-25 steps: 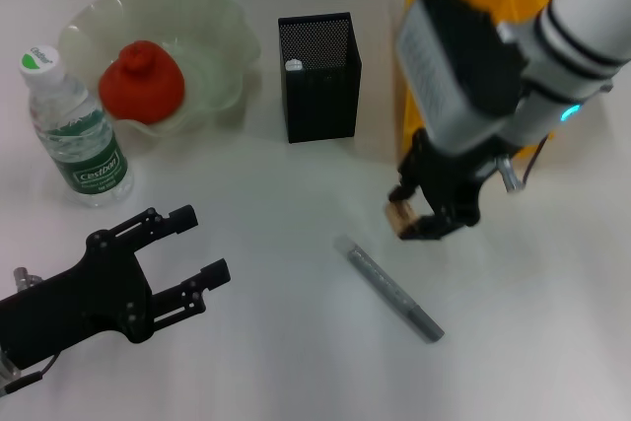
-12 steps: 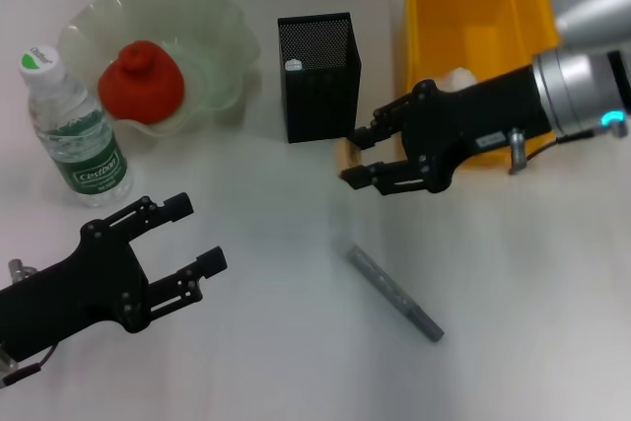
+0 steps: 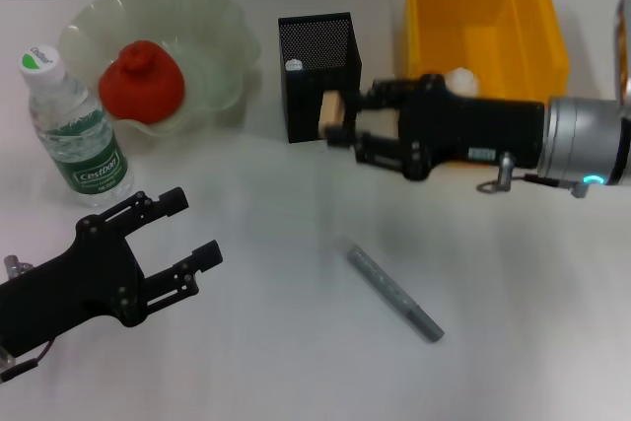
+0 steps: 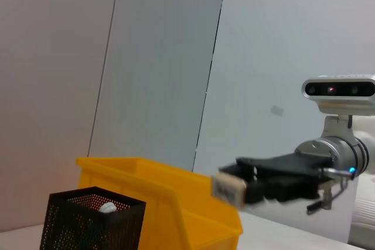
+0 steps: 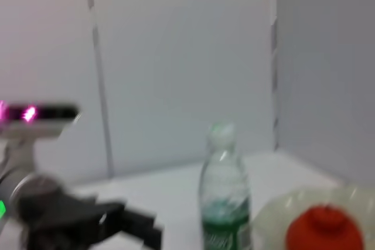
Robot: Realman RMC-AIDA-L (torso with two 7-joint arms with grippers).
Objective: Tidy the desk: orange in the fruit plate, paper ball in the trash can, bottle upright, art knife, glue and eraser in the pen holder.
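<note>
The tan eraser sticks out past the ends of the fingers, and the pen holder's opening is open. My right gripper should keep going until it is over that opening and let go there.
My right gripper is shut on the tan eraser, held level just right of the black mesh pen holder and above its side; the left wrist view shows the eraser in those fingers. Something white shows inside the holder. The orange lies in the pale-green fruit plate. The bottle stands upright at the left. The paper ball lies in the yellow trash can. A grey art knife lies on the desk. My left gripper hangs open low on the left.
The trash can stands right behind my right arm. In the right wrist view the bottle and the orange stand ahead, with my left gripper at the lower left.
My right gripper has swung from pointing down near the knife to level and moved left and back, carrying the eraser up beside the pen holder. My left gripper has shifted slightly.
</note>
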